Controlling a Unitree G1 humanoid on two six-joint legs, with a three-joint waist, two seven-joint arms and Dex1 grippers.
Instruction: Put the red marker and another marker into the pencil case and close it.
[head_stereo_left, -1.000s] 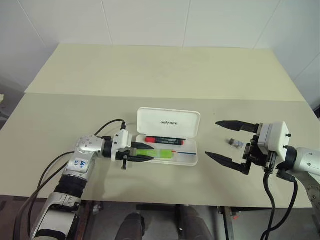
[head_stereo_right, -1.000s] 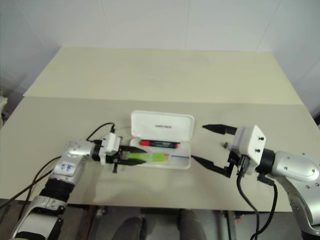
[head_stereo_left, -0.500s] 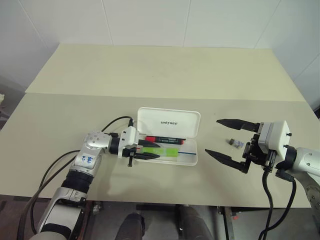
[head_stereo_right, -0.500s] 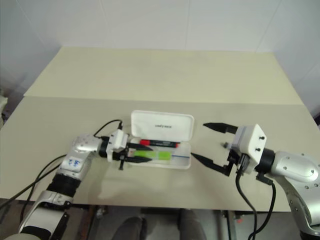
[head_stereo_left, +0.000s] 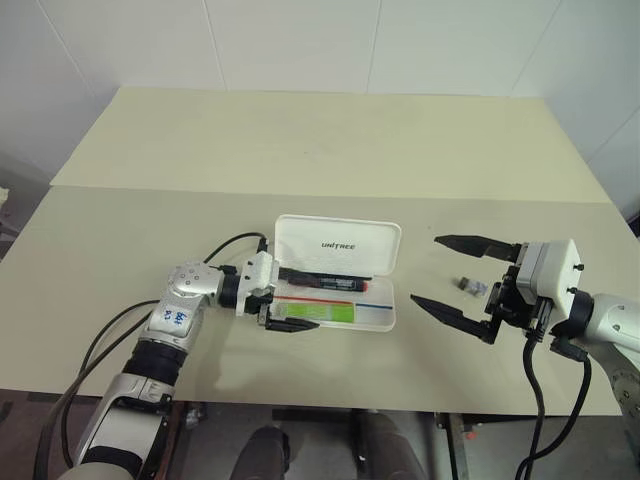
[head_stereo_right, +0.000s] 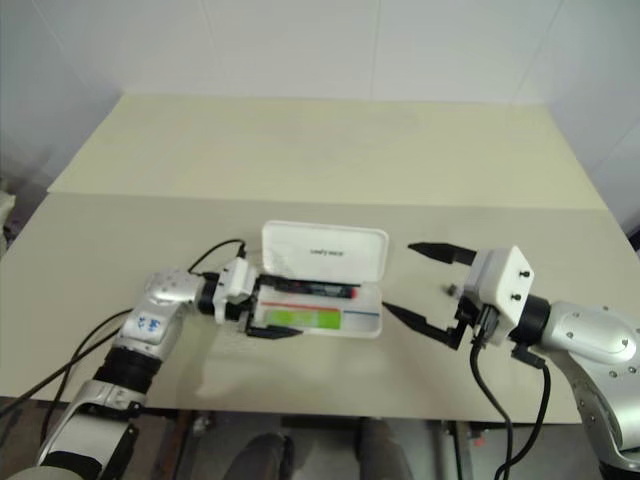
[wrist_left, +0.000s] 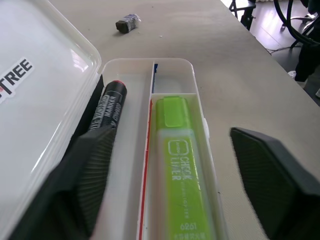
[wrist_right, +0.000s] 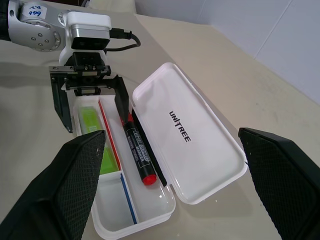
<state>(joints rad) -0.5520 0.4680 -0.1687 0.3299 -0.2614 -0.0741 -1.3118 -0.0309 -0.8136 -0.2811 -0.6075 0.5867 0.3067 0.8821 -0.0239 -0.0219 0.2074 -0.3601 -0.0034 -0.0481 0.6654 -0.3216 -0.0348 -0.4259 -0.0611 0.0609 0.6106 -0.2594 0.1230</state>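
Observation:
The small grey piece (head_stereo_left: 472, 287) should lie flat inside the short compartment (head_stereo_left: 374, 317) beyond the green highlighter when the robot carries it there, because that compartment is empty.
The white pencil case (head_stereo_left: 386, 318) lies open at the table's front, its lid (head_stereo_left: 338, 243) with dark lettering tipped back. In the rear compartment rests the red marker (head_stereo_left: 322, 283), and the green highlighter (wrist_left: 182, 165) lies flat in the front one. My left gripper (head_stereo_left: 298, 298) stands open at the case's left end; one finger is over the red marker side, the other outside the front wall, and neither touches the highlighter. Off to the right of the case my right gripper (head_stereo_left: 426, 270) is open and holds nothing.
A small eraser in a blue sleeve (head_stereo_left: 468, 285) lies on the table right of the case, between my right gripper's fingers and its wrist. The table's front edge runs close below both arms. A seam crosses the table behind the case.
My left gripper has opened and let go of the green highlighter, which now lies in the case's front compartment. The right arm has stayed where it was.

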